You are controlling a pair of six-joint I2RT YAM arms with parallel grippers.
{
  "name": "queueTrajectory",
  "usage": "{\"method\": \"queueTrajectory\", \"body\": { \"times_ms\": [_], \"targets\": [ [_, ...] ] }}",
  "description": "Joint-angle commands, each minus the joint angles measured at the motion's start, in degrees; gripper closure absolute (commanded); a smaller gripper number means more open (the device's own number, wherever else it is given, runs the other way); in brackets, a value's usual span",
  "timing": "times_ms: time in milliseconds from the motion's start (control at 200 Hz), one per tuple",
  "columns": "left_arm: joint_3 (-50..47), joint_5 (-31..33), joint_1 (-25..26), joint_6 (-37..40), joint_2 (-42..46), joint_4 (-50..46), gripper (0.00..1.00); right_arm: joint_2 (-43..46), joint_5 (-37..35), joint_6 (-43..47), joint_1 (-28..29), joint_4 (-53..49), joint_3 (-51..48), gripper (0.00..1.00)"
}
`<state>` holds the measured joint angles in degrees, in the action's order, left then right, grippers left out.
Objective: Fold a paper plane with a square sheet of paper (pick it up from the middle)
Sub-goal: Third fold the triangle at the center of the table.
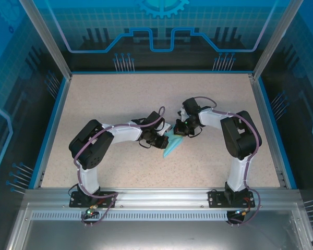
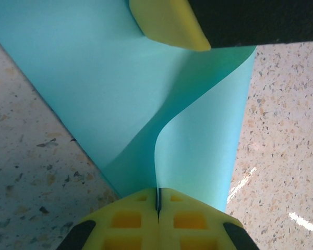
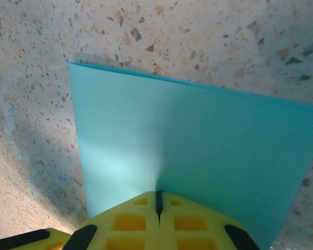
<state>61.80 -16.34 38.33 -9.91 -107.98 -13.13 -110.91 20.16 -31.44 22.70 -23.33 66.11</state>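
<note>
My right gripper needs to leave the paper's far end and press the fold at the paper's near pointed end (image 1: pixel 167 153), because the paper's flap (image 2: pixel 198 133) curves up at my left gripper.
The light-blue sheet of paper (image 1: pixel 172 147) is folded over on itself and held between both arms at the middle of the table, with a pointed end hanging toward the near side. In the left wrist view the paper (image 2: pixel 94 78) curves in an S and one edge runs into my left gripper (image 2: pixel 157 195), which is shut on it. The right gripper's shut yellow fingertips press on the far end from above. In the right wrist view a doubled layer of the paper (image 3: pixel 198 135) lies under the shut tips of my right gripper (image 3: pixel 158 197). Seen from above, the left gripper (image 1: pixel 163 139) and right gripper (image 1: pixel 178 131) almost touch.
The speckled beige tabletop (image 1: pixel 120 99) lies inside a blue rim (image 1: pixel 51 125), with clear enclosure walls behind and at the sides. An aluminium rail (image 1: pixel 156 197) carries both arm bases at the near edge.
</note>
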Motion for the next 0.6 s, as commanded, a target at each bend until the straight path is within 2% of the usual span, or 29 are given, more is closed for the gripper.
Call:
{"method": "queueTrajectory", "body": {
  "times_ms": [0, 335, 490, 595],
  "targets": [
    [1.0, -0.2, -0.6, 2.0, -0.7, -0.4, 1.0, -2.6, -2.5, 0.4, -0.5, -4.2, -0.9, 0.99],
    [0.1, -0.1, -0.6, 2.6, -2.3, -0.7, 1.0, -1.2, 0.9, -0.6, -0.6, -3.0, -0.5, 0.97],
    [-0.4, -0.3, -0.6, 2.6, -1.9, -0.9, 1.0, 6.6, 0.9, -2.8, -1.7, -2.5, -0.8, 0.95],
    [-0.6, -0.3, -0.8, 2.9, -1.5, -0.9, 1.0, 16.3, 0.7, -6.4, -3.4, 1.1, -6.6, 0.95]
  ]
}}
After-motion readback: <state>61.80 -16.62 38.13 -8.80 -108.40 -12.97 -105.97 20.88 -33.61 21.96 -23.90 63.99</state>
